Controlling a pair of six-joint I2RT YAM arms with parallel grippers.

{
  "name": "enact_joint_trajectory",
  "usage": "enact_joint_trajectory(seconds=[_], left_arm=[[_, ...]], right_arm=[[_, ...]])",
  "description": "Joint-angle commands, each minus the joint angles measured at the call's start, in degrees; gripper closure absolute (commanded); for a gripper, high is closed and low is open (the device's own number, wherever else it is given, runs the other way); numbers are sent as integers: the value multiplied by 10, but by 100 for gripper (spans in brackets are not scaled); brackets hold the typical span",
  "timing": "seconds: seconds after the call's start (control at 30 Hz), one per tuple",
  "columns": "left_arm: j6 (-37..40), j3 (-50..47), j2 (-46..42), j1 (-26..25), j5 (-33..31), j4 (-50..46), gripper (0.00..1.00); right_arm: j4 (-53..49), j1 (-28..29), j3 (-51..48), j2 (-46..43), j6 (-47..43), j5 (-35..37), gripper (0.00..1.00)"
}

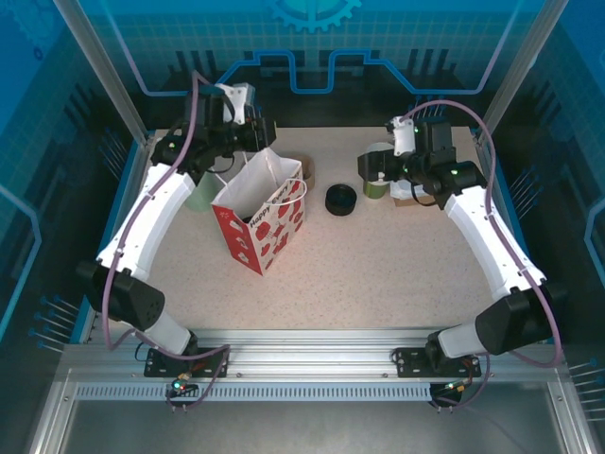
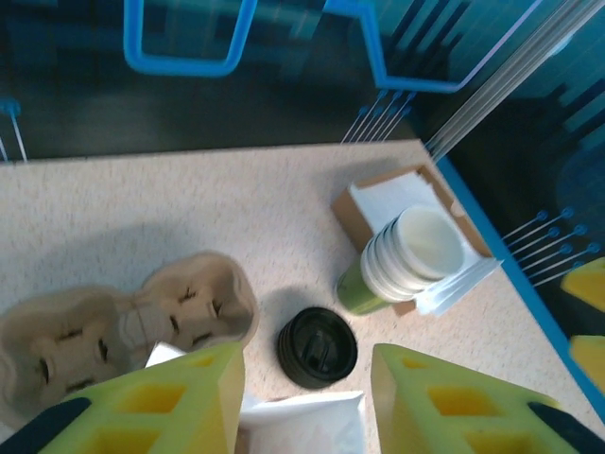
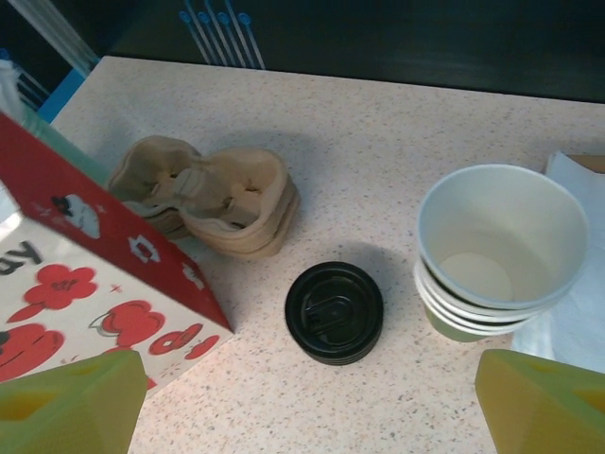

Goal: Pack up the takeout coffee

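Note:
The napkins are in the cardboard box, far from my left gripper over the bag (image 1: 255, 194), so next my right gripper grabs a napkin (image 1: 405, 192) and passes it over.
No lidded olive-green cup is plainly visible. A pale green shape (image 1: 200, 195) peeks out left of the bag, behind my left arm; I cannot tell what it is. The red-and-white paper bag (image 1: 260, 213) stands open on the table, its red side (image 3: 85, 274) also seen from the right wrist. My left gripper (image 1: 267, 138) hovers open over the bag's far rim, and a white bag edge (image 2: 302, 416) lies below its spread fingers (image 2: 189, 397). My right gripper (image 1: 374, 166) is open above the cup stack and holds nothing.
A squat black stack of lids (image 1: 340, 200) sits right of the bag. Unlidded green cups (image 3: 496, 251) stand stacked beside white napkins in a cardboard box (image 2: 388, 194). Brown pulp cup carriers (image 3: 213, 194) lie behind the bag. Blue walls ring the table.

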Motion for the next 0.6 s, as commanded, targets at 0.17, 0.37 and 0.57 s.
enact_joint_trajectory(seconds=[0.17,0.37,0.57], left_arm=[[-105,15,-58,-10,159,42,43],[-107,33,-42,-38,191,12,35],[-97,14,-52,-42,189,17,35]], right_arm=[[10,-85,38,74,62,75,8],[1,-150,74,169,118,121,10],[-29,-171,137,265,131,158,12]])
